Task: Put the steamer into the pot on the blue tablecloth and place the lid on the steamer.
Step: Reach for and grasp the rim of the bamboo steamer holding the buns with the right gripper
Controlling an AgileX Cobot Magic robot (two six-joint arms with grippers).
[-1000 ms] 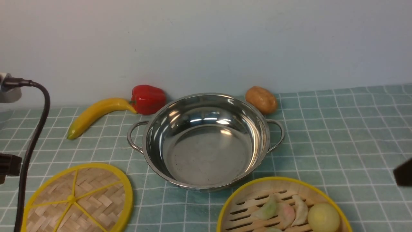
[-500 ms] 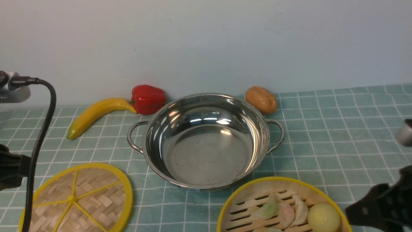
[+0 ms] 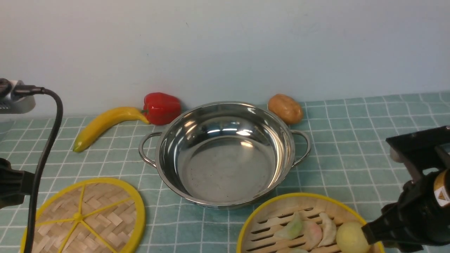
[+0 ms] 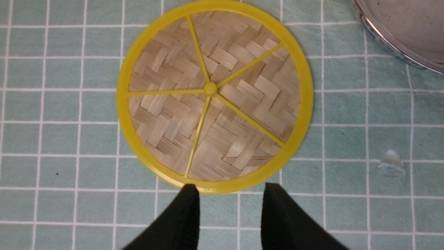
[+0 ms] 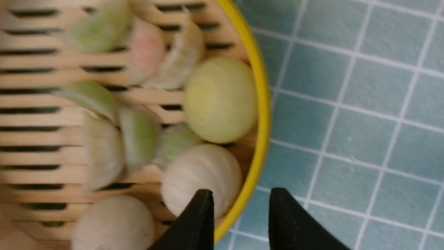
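Observation:
The steamer (image 3: pixel 310 229) will tilt and its far-off side will hang lower when I lift, because my right gripper straddles just one edge of the yellow rim (image 5: pixel 243 198).
The steamer (image 3: pixel 281 197), holding dumplings and round buns, sits on the blue tablecloth (image 3: pixel 351 140) at the front right, outside the pot (image 3: pixel 225 154). The pot stands empty in the middle. The lid (image 3: pixel 84 218) lies flat at the front left. My right gripper (image 5: pixel 241 192) is open, one finger over the steamer's inside and the other outside, with the yellow rim (image 5: pixel 262 104) between them. Its arm (image 3: pixel 415 214) reaches the steamer's right edge. My left gripper (image 4: pixel 231 189) is open and empty, just short of the lid's (image 4: pixel 211 93) near rim.
A banana (image 3: pixel 105 124), a red pepper (image 3: pixel 161 107) and a potato (image 3: pixel 285 108) lie behind the pot against the wall. A black cable (image 3: pixel 45 140) hangs at the left edge. A small clear object (image 4: pixel 391 161) lies on the cloth near the lid.
My right arm has come in from the right edge and moved down to the steamer's right rim. The left arm has shifted slightly. Pot, lid and steamer have not moved.

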